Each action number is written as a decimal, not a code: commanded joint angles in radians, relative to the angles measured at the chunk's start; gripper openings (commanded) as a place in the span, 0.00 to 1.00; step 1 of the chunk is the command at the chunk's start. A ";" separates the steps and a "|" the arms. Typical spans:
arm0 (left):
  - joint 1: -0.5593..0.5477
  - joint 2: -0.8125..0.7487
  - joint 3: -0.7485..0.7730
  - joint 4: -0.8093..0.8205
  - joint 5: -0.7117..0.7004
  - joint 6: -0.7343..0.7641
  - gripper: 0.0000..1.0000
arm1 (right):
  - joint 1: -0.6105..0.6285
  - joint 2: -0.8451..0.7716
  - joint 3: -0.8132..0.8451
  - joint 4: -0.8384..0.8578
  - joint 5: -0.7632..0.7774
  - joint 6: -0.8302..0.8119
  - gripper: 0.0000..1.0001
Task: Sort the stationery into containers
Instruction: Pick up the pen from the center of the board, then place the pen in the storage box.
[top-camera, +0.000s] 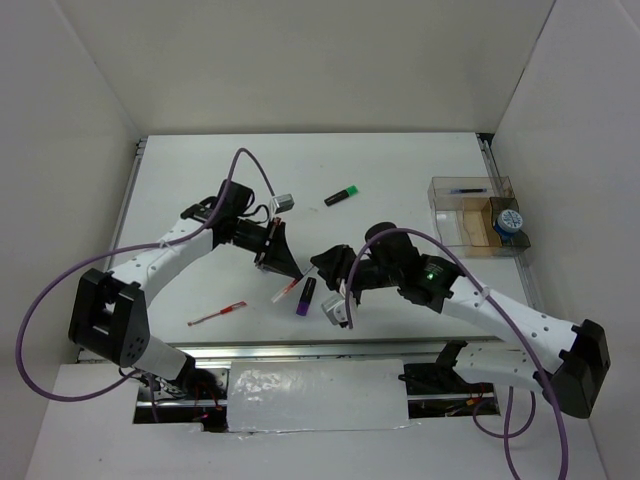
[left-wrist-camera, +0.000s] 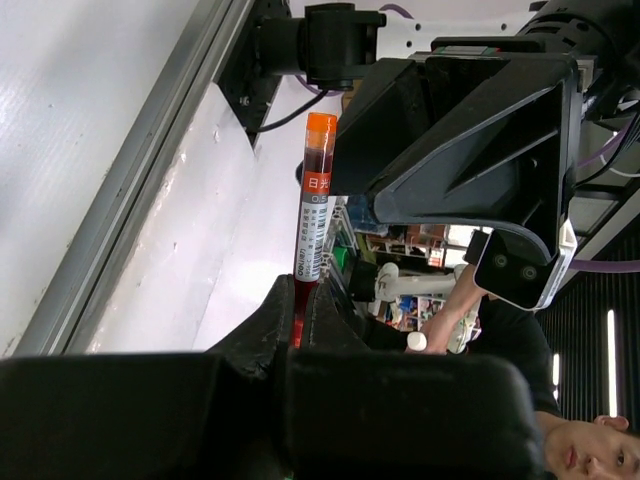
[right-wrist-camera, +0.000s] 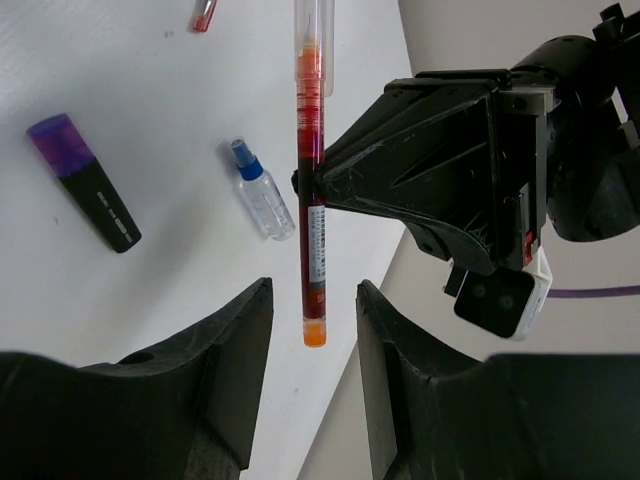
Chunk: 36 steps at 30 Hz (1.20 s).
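Note:
My left gripper has the red pen far from the clear container (top-camera: 462, 217). Next, my right gripper takes hold of the pen's orange end (right-wrist-camera: 315, 332) and brings the pen there.
My left gripper (top-camera: 292, 272) (left-wrist-camera: 298, 300) is shut on a thin red pen (left-wrist-camera: 315, 210) (right-wrist-camera: 310, 120) and holds it above the table. The pen's orange end hangs between the fingers of my right gripper (top-camera: 318, 268) (right-wrist-camera: 312, 290), which is open and does not touch it. On the table below lie a purple-ended highlighter (top-camera: 306, 297) (right-wrist-camera: 85, 180) and a small clear tube with a blue top (right-wrist-camera: 262, 195). A green-ended highlighter (top-camera: 342, 196) lies further back and another red pen (top-camera: 217, 314) at the front left. The clear container (top-camera: 468, 212) stands at the right with the tape roll (top-camera: 510, 222) in it.
White walls close in the table on the left, back and right. A metal rail (top-camera: 300, 352) runs along the near edge. Purple cables (top-camera: 250, 160) loop over both arms.

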<state>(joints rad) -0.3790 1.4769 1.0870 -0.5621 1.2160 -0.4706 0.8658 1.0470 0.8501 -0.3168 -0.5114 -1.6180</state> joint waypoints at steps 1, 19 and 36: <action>-0.018 0.002 0.033 -0.001 0.047 0.018 0.00 | 0.015 0.019 0.049 -0.011 0.005 -0.013 0.46; -0.028 -0.004 0.040 0.004 0.027 0.018 0.11 | 0.036 0.058 0.075 -0.001 0.036 0.033 0.09; 0.200 -0.035 0.131 -0.093 -0.162 0.124 0.99 | -0.708 0.048 0.107 -0.157 0.100 -0.106 0.00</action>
<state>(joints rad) -0.1696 1.4757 1.2106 -0.6563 1.0615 -0.3653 0.3271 1.0550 0.8936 -0.4076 -0.4351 -1.6241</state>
